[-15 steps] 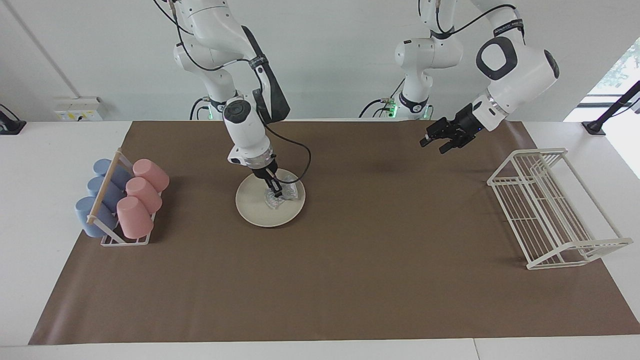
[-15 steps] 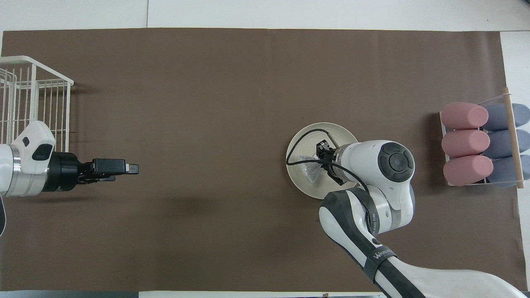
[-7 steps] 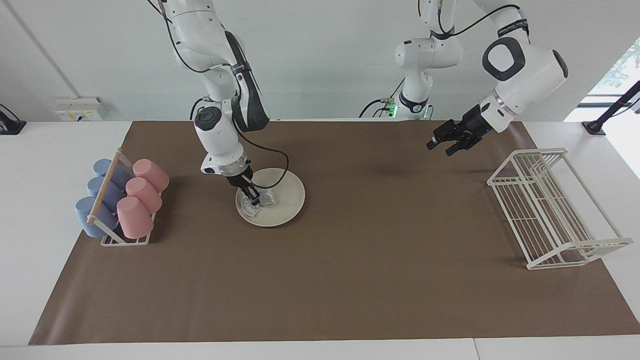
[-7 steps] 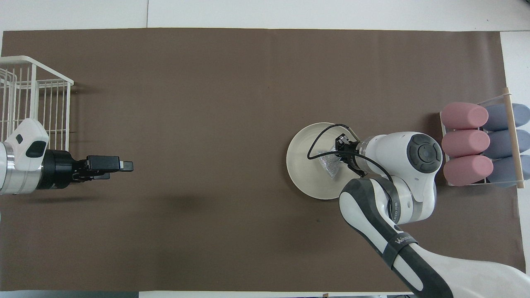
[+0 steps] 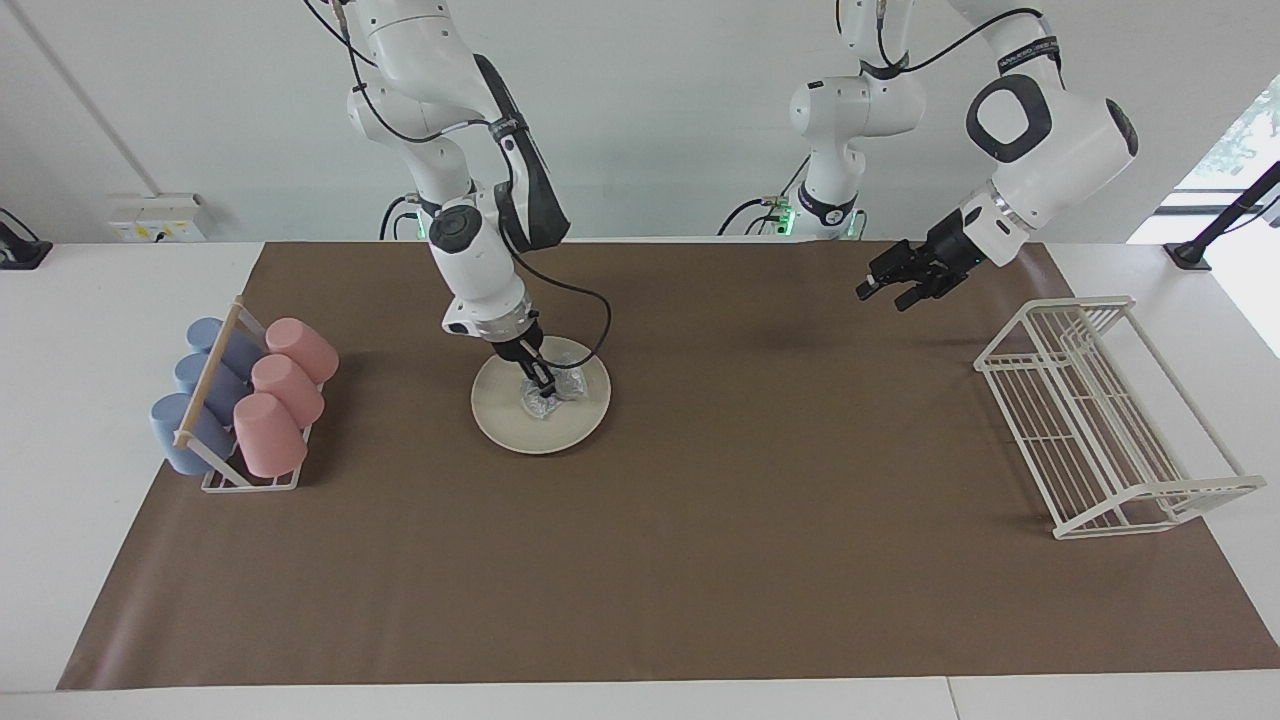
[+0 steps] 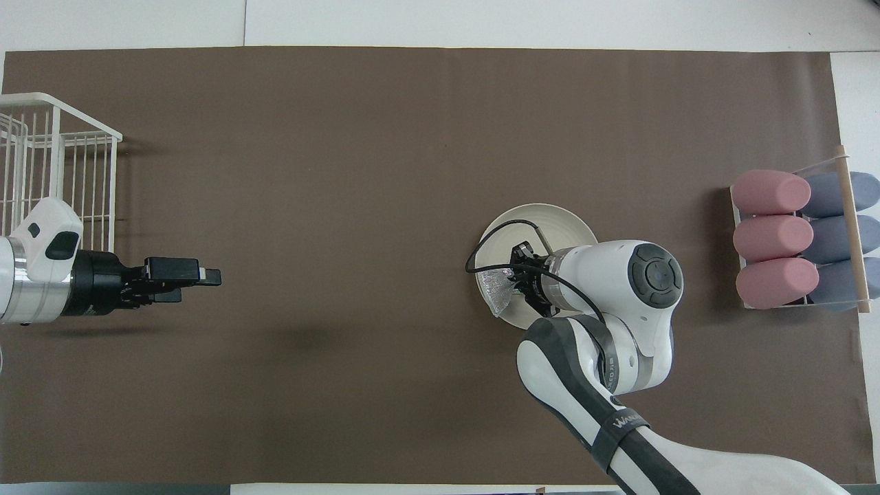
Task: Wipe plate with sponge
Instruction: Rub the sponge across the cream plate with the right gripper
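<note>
The silvery mesh sponge (image 6: 499, 286) will squeeze narrow and spread out when I carry it, because a creased edge (image 6: 493, 294) fans out past my right gripper.
The cream-white plate (image 5: 503, 424) lies on the brown mat toward the right arm's end of the table; it also shows in the overhead view (image 6: 552, 221). My right gripper (image 5: 543, 384) is shut on the silvery mesh sponge (image 5: 556, 398) and presses it on the plate, on the part nearer to the robots and toward the left arm's end. From above, the sponge (image 6: 496, 293) shows at the plate's edge under the right gripper (image 6: 515, 276). My left gripper (image 5: 889, 293) is open and empty, waiting above the mat beside the wire rack; it also shows in the overhead view (image 6: 203, 278).
A white wire rack (image 5: 1100, 415) stands at the left arm's end of the mat. A holder with pink and blue cups (image 5: 245, 400) stands at the right arm's end, beside the plate. The right arm's black cable (image 5: 598, 330) loops over the plate.
My right gripper dragged the sponge across the plate toward the cup holder, then back toward the left arm's end. My left gripper drew back slightly toward the wire rack.
</note>
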`<control>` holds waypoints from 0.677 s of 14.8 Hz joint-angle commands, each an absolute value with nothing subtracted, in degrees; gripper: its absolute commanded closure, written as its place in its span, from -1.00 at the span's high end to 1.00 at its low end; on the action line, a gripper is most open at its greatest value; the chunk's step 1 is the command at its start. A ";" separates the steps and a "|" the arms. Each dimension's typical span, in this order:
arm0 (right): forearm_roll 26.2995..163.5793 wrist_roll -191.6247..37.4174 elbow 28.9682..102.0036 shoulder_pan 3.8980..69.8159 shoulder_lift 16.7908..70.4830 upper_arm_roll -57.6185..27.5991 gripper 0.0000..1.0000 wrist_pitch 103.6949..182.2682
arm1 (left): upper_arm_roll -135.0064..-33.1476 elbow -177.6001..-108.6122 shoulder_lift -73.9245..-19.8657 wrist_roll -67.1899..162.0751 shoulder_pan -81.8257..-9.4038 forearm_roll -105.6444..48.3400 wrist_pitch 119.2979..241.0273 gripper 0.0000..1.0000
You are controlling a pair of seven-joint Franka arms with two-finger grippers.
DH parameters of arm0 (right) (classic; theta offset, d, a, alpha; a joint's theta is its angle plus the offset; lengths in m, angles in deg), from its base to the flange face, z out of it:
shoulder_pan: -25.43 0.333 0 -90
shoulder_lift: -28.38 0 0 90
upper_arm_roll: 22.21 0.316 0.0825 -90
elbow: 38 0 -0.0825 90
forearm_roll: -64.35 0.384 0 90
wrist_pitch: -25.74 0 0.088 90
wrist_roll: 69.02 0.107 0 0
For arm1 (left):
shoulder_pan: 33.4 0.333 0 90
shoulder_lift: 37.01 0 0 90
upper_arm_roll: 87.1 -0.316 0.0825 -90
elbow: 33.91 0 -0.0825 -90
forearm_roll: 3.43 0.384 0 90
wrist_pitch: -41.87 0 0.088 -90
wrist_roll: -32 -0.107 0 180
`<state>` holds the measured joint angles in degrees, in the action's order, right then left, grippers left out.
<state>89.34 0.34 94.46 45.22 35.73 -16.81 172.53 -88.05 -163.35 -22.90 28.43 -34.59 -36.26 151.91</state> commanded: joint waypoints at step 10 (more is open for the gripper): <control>90.89 -16.73 95.85 38.18 35.94 -16.67 -1.00 174.01 | -87.28 -162.49 -23.47 32.97 -34.63 -34.89 154.62 1.00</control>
<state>89.83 -15.37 94.58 38.33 35.72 -17.05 172.54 -87.70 -163.30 -22.90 31.54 -34.59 -36.20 153.02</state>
